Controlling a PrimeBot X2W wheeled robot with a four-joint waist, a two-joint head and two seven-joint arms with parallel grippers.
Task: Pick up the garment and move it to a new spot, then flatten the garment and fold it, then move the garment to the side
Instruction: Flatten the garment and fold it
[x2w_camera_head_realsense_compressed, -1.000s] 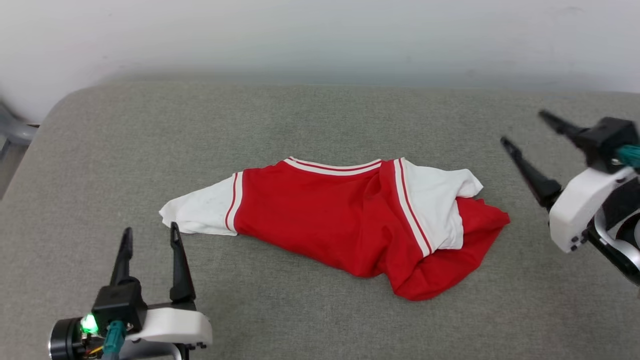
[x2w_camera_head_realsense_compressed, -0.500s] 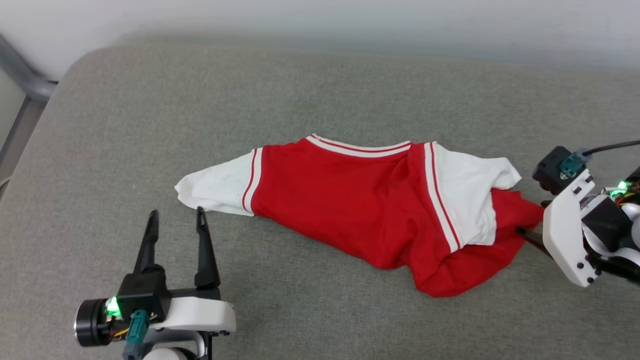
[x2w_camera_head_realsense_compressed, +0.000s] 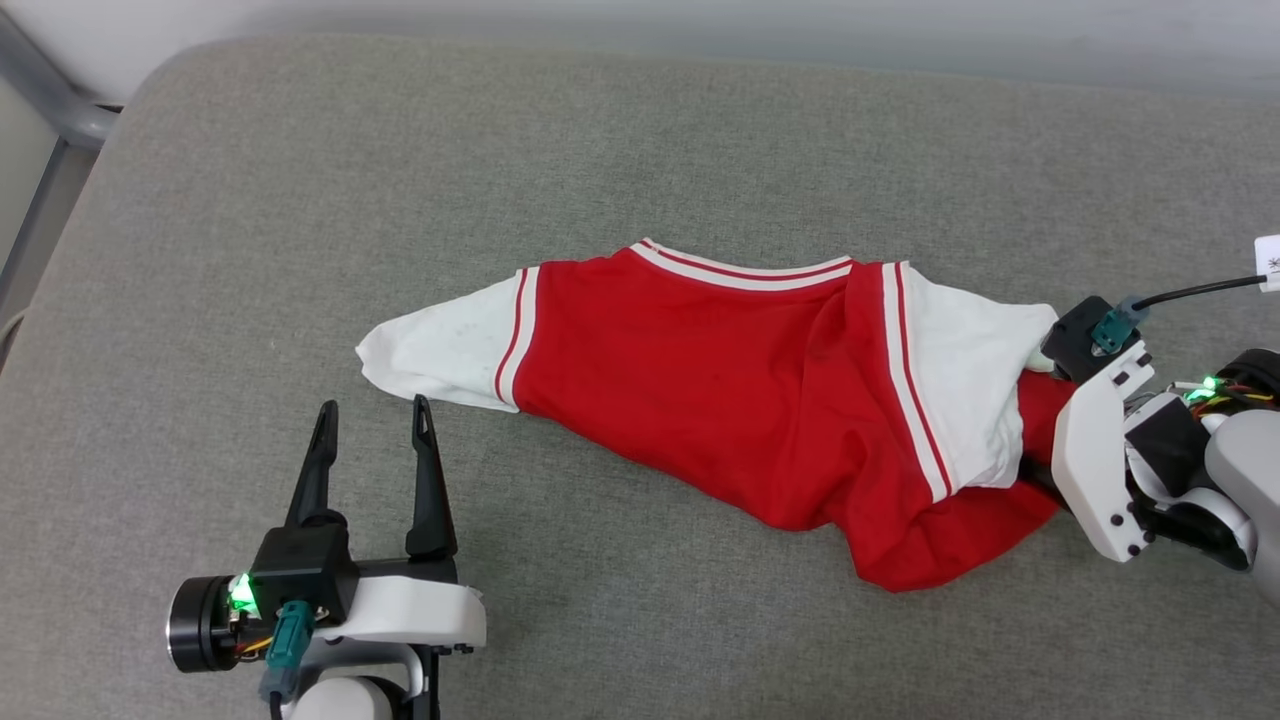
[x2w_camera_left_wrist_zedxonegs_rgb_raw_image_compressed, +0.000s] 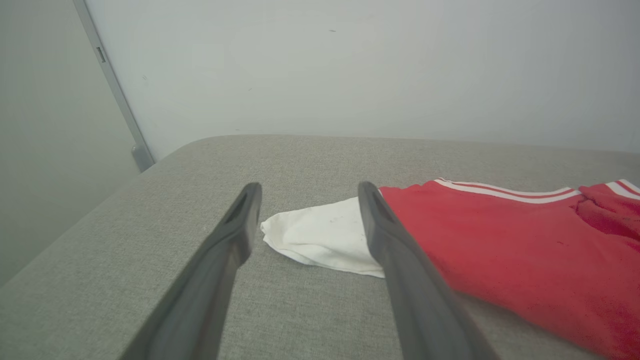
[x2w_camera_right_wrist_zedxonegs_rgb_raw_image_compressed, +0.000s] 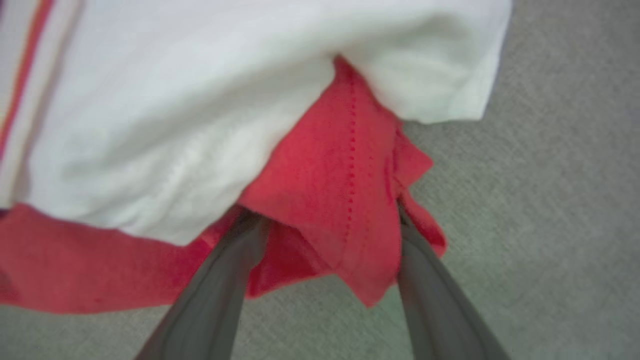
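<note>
I expect the garment's shoulder to spread open when I pull the other white sleeve, because red cloth bunches between the collar and the sleeve's striped trim.
The garment lies crumpled on the grey cushion, a red T-shirt with white sleeves and striped trim. Its left sleeve points toward my left gripper, which stands open a little short of it, touching nothing. In the left wrist view that sleeve lies just beyond my left gripper. My right gripper is at the shirt's right end, its fingers mostly hidden behind its white wrist. In the right wrist view, my right gripper is open, one finger on each side of a red hem corner, tips under the cloth.
The grey padded surface spans the head view, with a rounded corner at the far left. A grey metal frame stands beyond that corner. A pale wall rises behind. A black cable with a white tag runs off at the right.
The head camera has tilted down and shifted. My right gripper has come down from above the cushion to the shirt's right red corner, fingers now astride it. The left gripper has kept its place.
</note>
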